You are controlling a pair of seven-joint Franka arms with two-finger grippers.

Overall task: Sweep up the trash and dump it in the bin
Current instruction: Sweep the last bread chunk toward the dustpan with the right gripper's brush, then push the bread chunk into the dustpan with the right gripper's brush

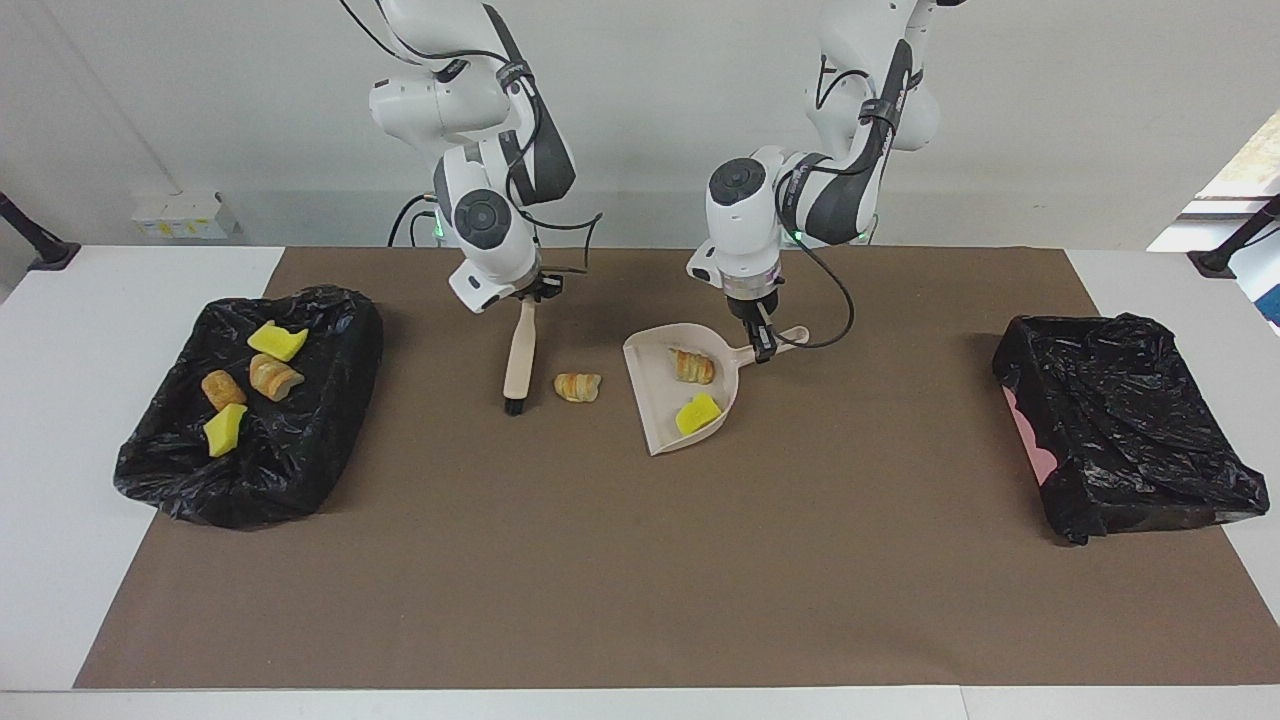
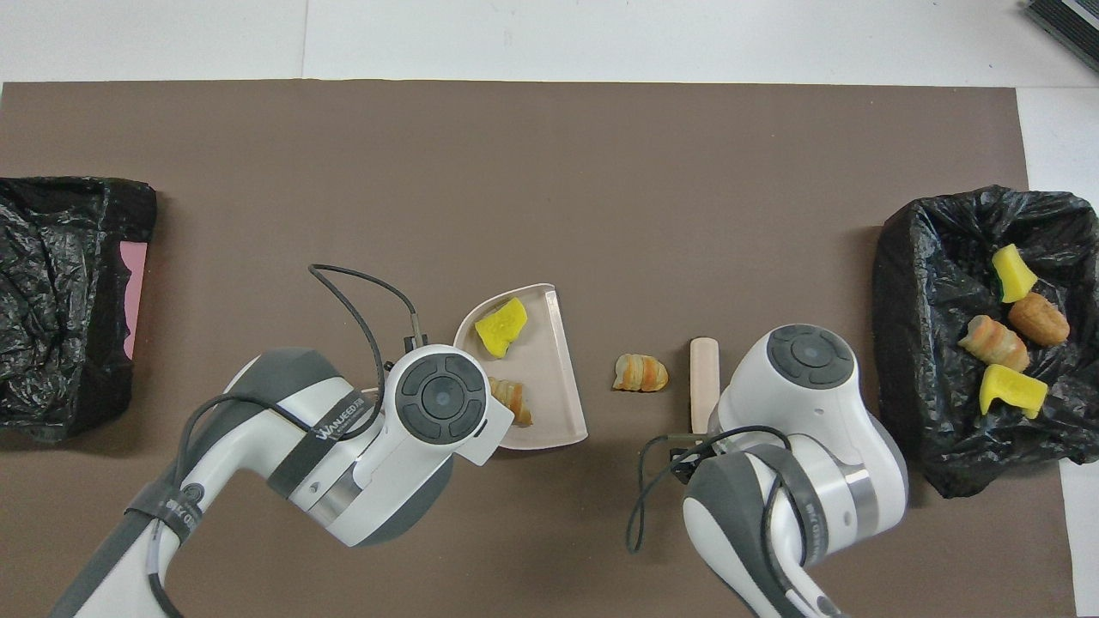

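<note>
The loose striped roll (image 2: 640, 372) is between the bristles of the brush and the dustpan, so my right gripper should sweep back toward the dustpan's open edge (image 2: 569, 362) before it dumps.
My right gripper (image 1: 532, 292) is shut on the handle of a beige brush (image 1: 519, 352); the brush slopes down so its black bristles reach the mat. My left gripper (image 1: 763, 345) is shut on the handle of the beige dustpan (image 1: 655, 400). In the pan lie two pieces of trash, a striped bread-like roll (image 1: 693, 366) and a yellow sponge chunk (image 1: 697, 413). Another striped roll (image 1: 578, 386) lies loose on the mat between the bristles and the pan's open edge. In the overhead view the wrists hide both grippers, while the brush (image 2: 704, 378), loose roll (image 2: 640, 373) and dustpan (image 2: 545, 386) show.
A black-lined bin (image 1: 345, 370) at the right arm's end of the table holds several pieces of trash. A second black-lined bin (image 1: 1120, 440) sits at the left arm's end. A brown mat (image 1: 640, 580) covers the table between them.
</note>
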